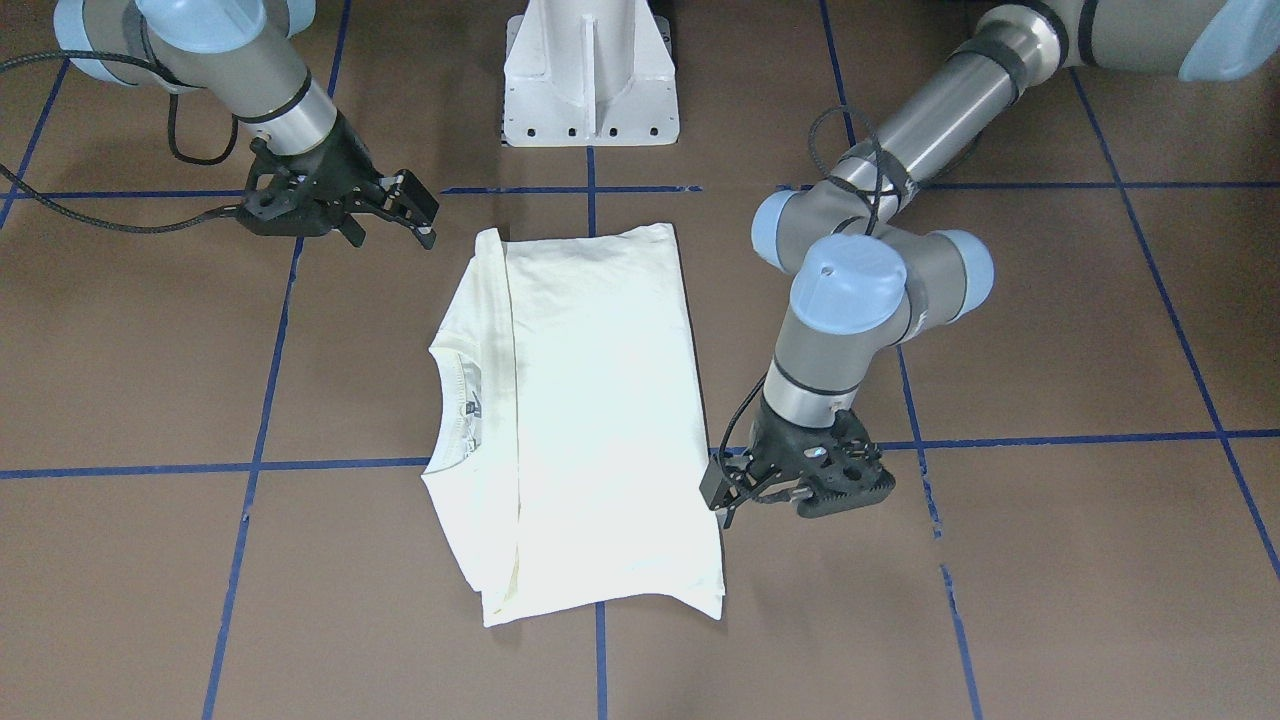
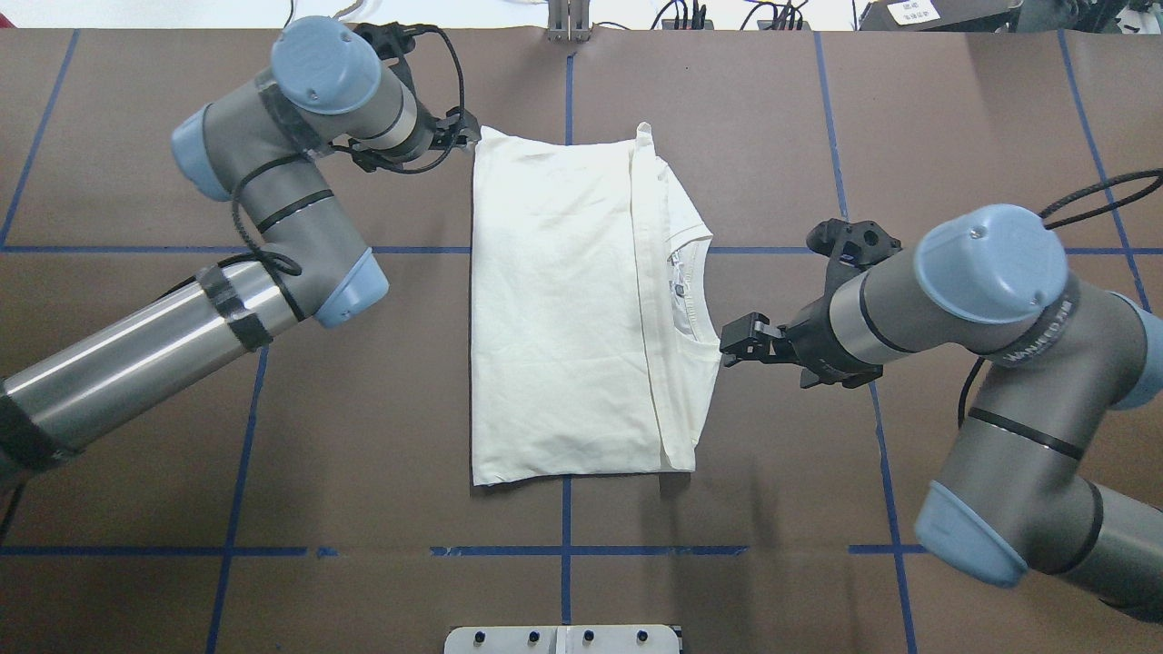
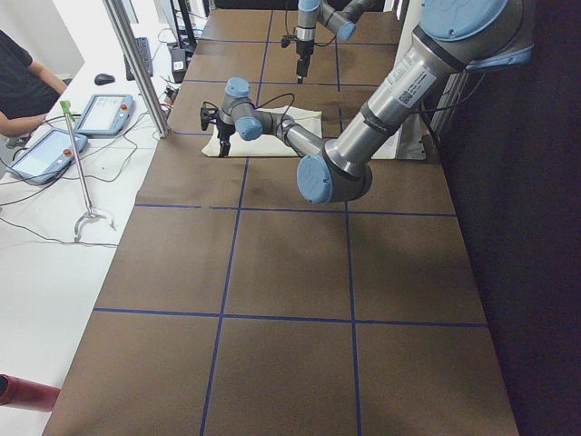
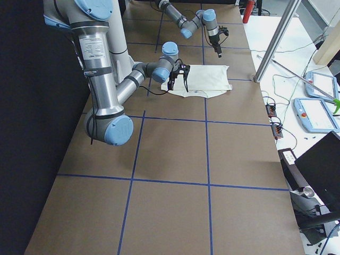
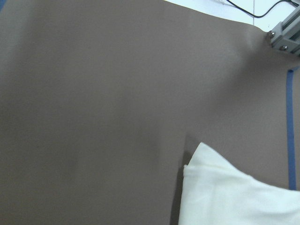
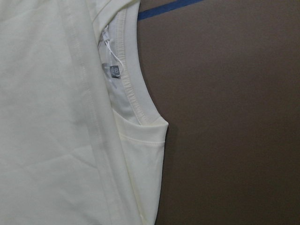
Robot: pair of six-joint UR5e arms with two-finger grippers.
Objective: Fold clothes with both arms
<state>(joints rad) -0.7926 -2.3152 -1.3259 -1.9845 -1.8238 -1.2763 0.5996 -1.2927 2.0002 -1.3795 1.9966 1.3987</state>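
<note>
The cream-white T-shirt's near end (image 1: 600, 248) will bend over in one piece when the robot folds it, because the layers lie flat on each other along the smooth long fold (image 1: 696, 378).
The cream-white T-shirt (image 2: 563, 309) lies folded lengthwise in a flat rectangle on the brown table, plain back up. Its collar (image 2: 692, 291) with the label shows on the overhead view's right. The print is hidden. My left gripper (image 2: 465, 134) hovers open and empty just beside the shirt's far left corner; it also shows in the front view (image 1: 722, 505). My right gripper (image 2: 738, 342) is open and empty, just off the collar side of the shirt, and also shows in the front view (image 1: 415, 212). The left wrist view shows that corner of the shirt (image 5: 225, 192). The right wrist view shows the collar (image 6: 136, 93).
The white pedestal base (image 1: 590, 80) stands at the robot's side of the table. Blue tape lines (image 2: 565, 509) grid the brown table top. A side table with tablets (image 3: 104, 113), a metal post (image 3: 136, 64) and a seated person (image 3: 23, 82) lie beyond the edge opposite the robot's base.
</note>
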